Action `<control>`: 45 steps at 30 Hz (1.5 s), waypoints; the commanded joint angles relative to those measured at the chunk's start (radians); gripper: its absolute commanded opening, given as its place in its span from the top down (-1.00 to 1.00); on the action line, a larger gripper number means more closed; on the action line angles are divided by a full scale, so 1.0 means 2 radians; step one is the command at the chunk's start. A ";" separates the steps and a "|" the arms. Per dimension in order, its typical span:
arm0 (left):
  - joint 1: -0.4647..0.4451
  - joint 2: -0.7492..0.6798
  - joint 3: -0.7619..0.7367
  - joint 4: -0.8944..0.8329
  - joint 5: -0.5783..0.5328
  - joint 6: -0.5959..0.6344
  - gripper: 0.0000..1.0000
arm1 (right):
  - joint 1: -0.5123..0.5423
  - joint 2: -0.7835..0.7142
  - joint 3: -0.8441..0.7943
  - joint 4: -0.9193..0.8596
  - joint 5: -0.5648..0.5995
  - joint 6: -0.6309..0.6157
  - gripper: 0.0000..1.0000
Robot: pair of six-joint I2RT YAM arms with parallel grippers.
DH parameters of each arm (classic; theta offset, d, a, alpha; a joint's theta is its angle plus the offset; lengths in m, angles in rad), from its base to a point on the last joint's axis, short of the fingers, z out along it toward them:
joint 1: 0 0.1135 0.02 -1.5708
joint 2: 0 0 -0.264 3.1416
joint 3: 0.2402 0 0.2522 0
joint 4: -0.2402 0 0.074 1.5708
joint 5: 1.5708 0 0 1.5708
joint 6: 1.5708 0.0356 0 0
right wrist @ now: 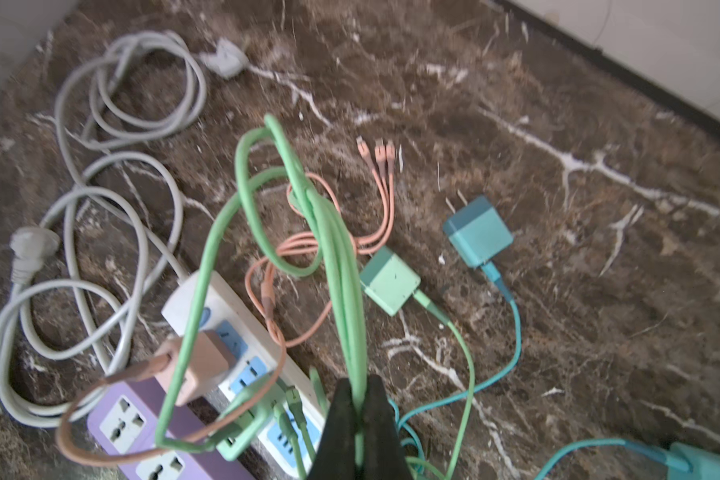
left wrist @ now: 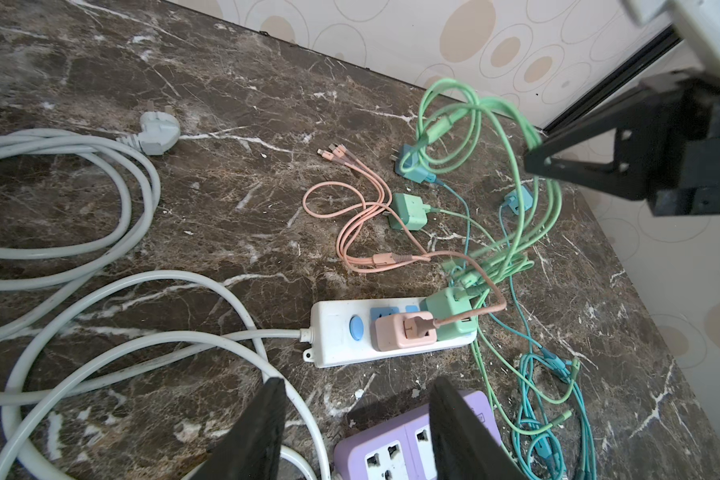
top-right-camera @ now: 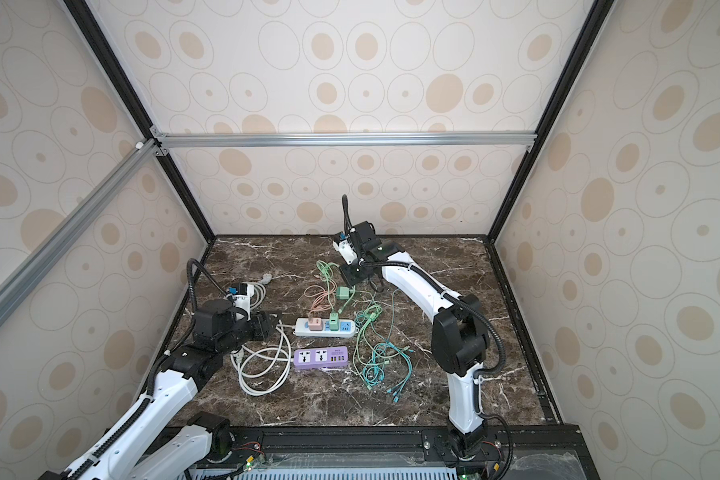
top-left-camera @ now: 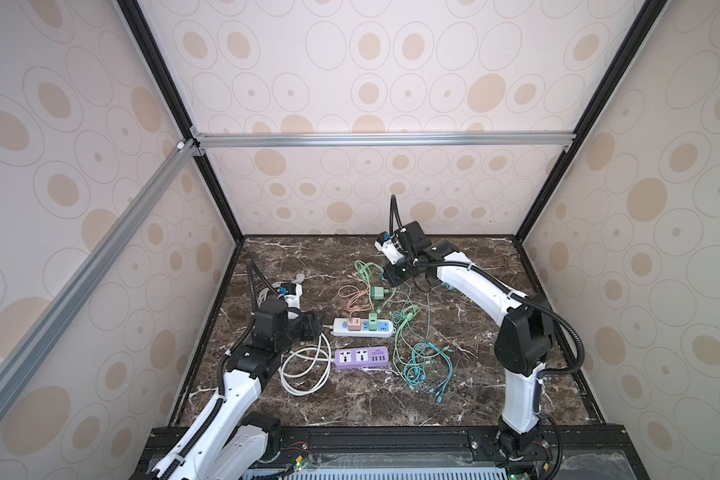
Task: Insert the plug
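Note:
The light green cable hangs clear of the loose green plug, so the robot's right gripper should keep going toward open marble beside the pink cable and let go there.
My right gripper is shut on a bundle of light green cable and holds it above the table, at the back in both top views. A loose green plug and a teal plug lie on the marble beyond it. The white power strip carries a pink adapter and a green adapter. My left gripper stands open and empty, above the white cord left of the white strip and the purple power strip.
A coiled white cord with its grey plug lies left of the strips. Pink cable lies behind the white strip and tangled teal cables spread right of the strips. Patterned walls close in the marble table on three sides.

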 commanded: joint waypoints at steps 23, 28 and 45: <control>0.004 -0.016 -0.001 0.025 -0.010 -0.006 -0.11 | 0.017 0.215 0.244 0.017 -0.021 -0.060 0.00; 0.003 -0.011 0.001 0.028 -0.007 -0.008 -0.11 | -0.001 0.145 0.147 0.049 0.000 -0.081 -0.29; 0.004 -0.014 -0.005 0.036 0.018 -0.001 -0.37 | -0.041 0.117 0.042 -0.009 -0.045 -0.252 -0.52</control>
